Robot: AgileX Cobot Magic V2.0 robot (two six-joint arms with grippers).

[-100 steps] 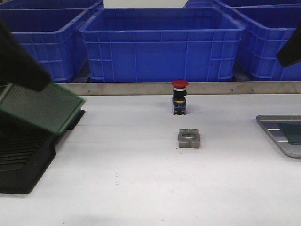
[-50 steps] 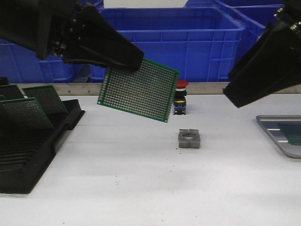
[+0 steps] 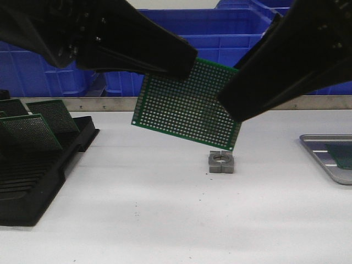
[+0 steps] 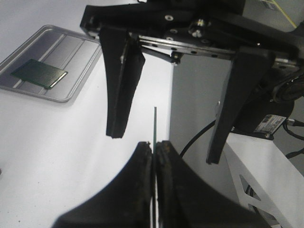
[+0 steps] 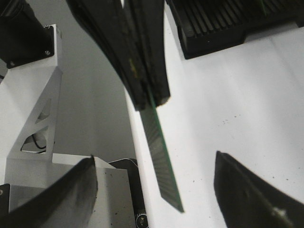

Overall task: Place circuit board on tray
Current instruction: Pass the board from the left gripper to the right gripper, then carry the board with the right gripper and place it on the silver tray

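Note:
Next, my right gripper takes hold of the circuit board's free edge (image 3: 233,132) and brings the board to the tray (image 3: 330,158), because the tray is far from my left gripper.
The circuit board (image 3: 187,110), green with a grid of silvery holes, hangs tilted in mid-air over the middle of the table. My left gripper (image 3: 190,58) is shut on its upper left edge; in the left wrist view the fingers (image 4: 154,143) pinch the thin board (image 4: 155,123) edge-on. My right gripper (image 3: 231,107) is open at the board's right side. The board (image 5: 164,161) lies between its two spread fingers (image 5: 154,156), touching neither. The grey tray (image 3: 324,149) lies at the table's right edge, also in the left wrist view (image 4: 71,47).
Another green board (image 3: 344,155) (image 4: 39,72) lies in the tray. A black slotted rack (image 3: 33,170) with more green boards stands at the left. A small metal block with a hole (image 3: 221,161) sits below the held board. Blue crates (image 3: 231,33) line the back.
My left gripper has carried the board from the rack rightwards to the table's middle. My right gripper has come in from the right, open, around the board's right edge.

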